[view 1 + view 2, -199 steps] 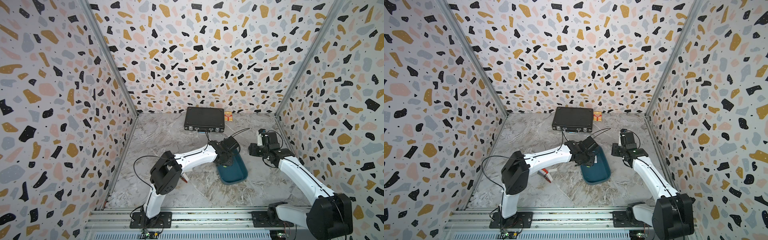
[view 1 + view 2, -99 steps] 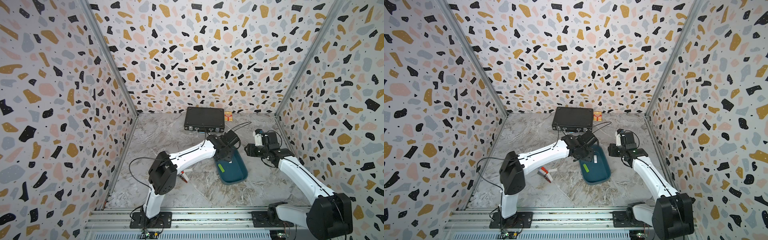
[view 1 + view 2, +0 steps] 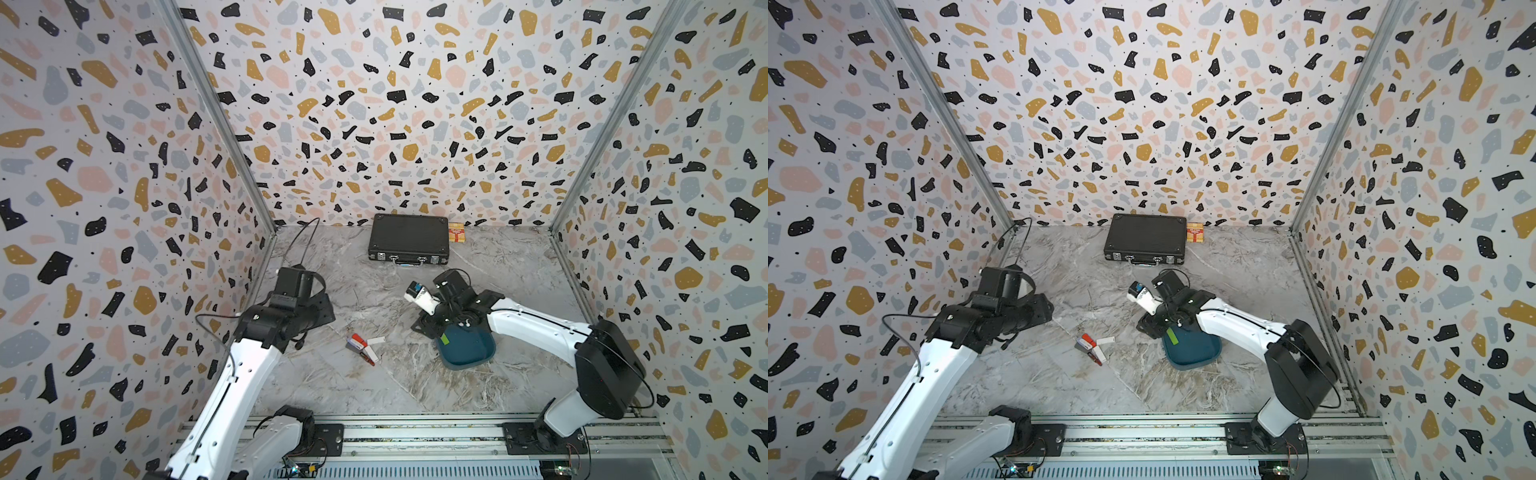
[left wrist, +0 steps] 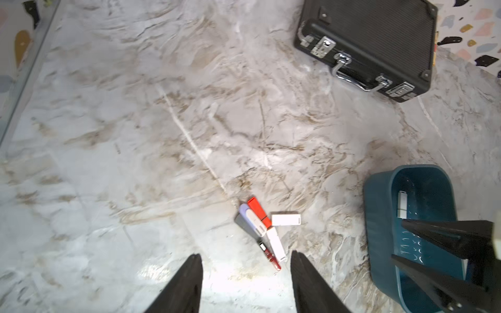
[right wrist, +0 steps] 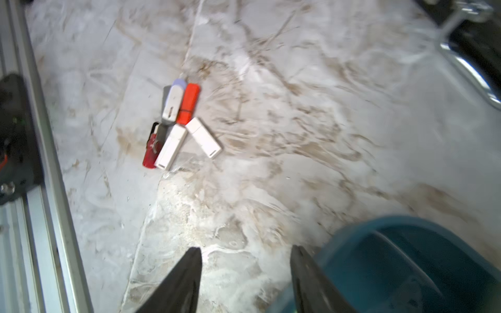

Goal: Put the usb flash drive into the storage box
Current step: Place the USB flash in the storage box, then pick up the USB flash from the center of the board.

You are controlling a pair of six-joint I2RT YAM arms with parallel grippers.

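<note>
A white usb flash drive (image 3: 375,340) sticks out of the heap toward the storage box, away from my left gripper, so I should take its loose end (image 3: 381,339) with my right gripper first.
Several usb flash drives (image 3: 363,347) (image 3: 1094,347) lie in a small heap mid-floor: red, white and lilac ones (image 4: 264,225) (image 5: 181,124). To their right stands the teal storage box (image 3: 469,353) (image 3: 1196,353), holding a white drive (image 4: 402,204) and a green piece (image 3: 444,338). My right gripper (image 3: 426,328) (image 5: 245,254) hovers open and empty over the box's far-left rim (image 5: 406,244). My left gripper (image 3: 322,307) (image 4: 245,260) is open and empty too, drawn back near the left wall and facing the heap.
A black briefcase (image 3: 409,243) (image 4: 374,46) lies against the back wall with a small orange carton (image 3: 456,232) beside it. Patterned walls close in three sides. The metal rail (image 3: 415,434) runs along the front.
My left arm has pulled away from the box to the left side, its jaws opened. The right arm has swung left over the box's far end. The green piece now lies in the box.
</note>
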